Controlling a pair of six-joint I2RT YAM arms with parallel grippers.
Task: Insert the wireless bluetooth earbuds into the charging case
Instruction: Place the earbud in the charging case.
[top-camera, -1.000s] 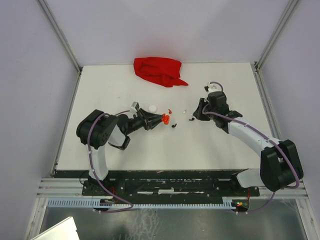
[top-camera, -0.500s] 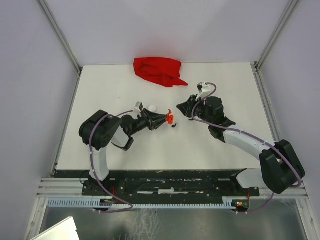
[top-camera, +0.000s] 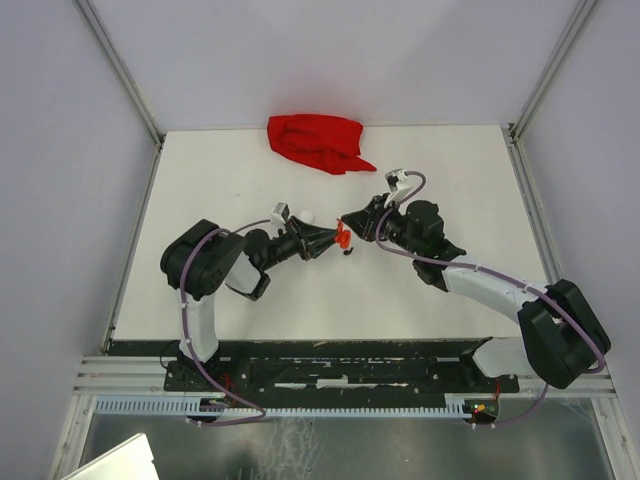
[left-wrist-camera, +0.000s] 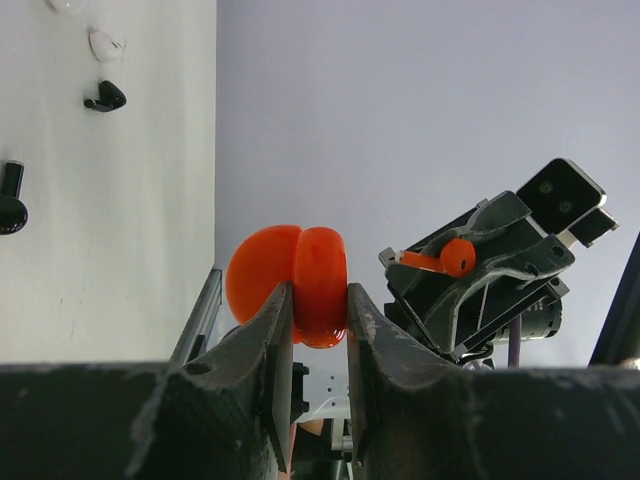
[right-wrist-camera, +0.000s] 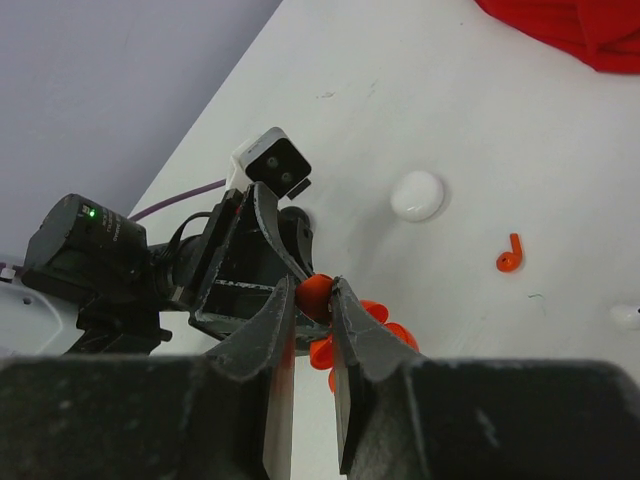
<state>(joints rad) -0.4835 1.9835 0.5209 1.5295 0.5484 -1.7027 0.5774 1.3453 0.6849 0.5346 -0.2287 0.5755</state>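
I should move the earbud in next with my right gripper until its stem sits in its slot, then let go, because the red earbud's stem (left-wrist-camera: 417, 261) points toward the open orange-red charging case (left-wrist-camera: 319, 275).
My left gripper (top-camera: 331, 238) is shut on an orange-red charging case (top-camera: 343, 238), open and held off the table; in the left wrist view the fingers (left-wrist-camera: 318, 300) clamp one half of the case (left-wrist-camera: 320, 280). My right gripper (top-camera: 348, 221) is shut on a red earbud (right-wrist-camera: 313, 294), held right at the case (right-wrist-camera: 365, 330); the left wrist view shows the right gripper with that earbud (left-wrist-camera: 445, 258). A second red earbud (right-wrist-camera: 509, 255) lies on the table. A black earbud (top-camera: 349, 251) lies below the case. White (left-wrist-camera: 105, 43) and black (left-wrist-camera: 105, 97) earbuds lie further off.
A round white case (top-camera: 305, 217) lies on the table behind my left gripper, also in the right wrist view (right-wrist-camera: 417, 195). A crumpled red cloth (top-camera: 318, 142) lies at the back of the white table. Walls stand on both sides.
My right arm has swung left from the table's right-centre to meet the case in my left gripper. My left gripper has shifted slightly right with the case.
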